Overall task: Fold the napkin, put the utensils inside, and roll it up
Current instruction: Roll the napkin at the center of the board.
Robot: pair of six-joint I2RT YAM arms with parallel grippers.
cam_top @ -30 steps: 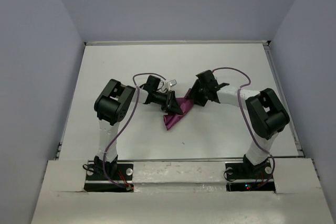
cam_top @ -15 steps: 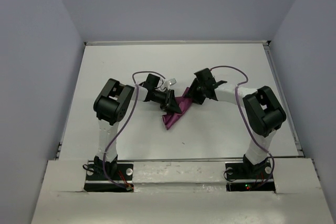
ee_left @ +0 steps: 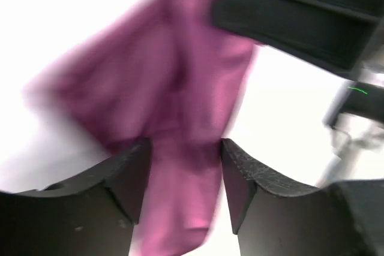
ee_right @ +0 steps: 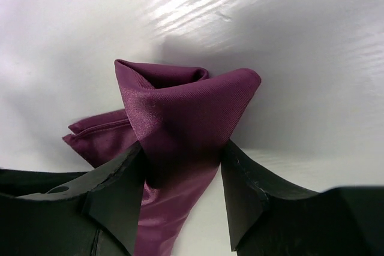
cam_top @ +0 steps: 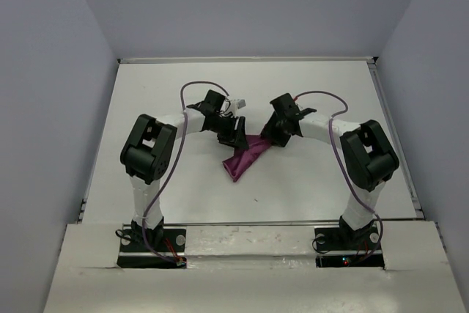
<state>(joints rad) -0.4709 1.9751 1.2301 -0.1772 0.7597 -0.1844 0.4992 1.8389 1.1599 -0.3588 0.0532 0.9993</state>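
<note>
The robot's left gripper should pinch the napkin's middle while the right gripper keeps hold of the napkin's end, because a loose corner pokes out of the napkin next to the right gripper.
The plum-purple napkin lies as a narrow rolled bundle, running diagonally on the white table between the two arms. My right gripper is at its upper right end. In the right wrist view the bunched cloth is held between the jaws of the right gripper. My left gripper hovers just left of that end. Its view is blurred: the left gripper stands open astride the napkin, with the right gripper's black body close above. The utensils are hidden.
Purple cables loop over both arms. The white table is bounded by a raised rim at the back and along the right side. Grey walls stand on the other three sides.
The left gripper has opened off the napkin and drawn back up and to the left. The napkin still lies about where it was. The right gripper stays on its upper end.
</note>
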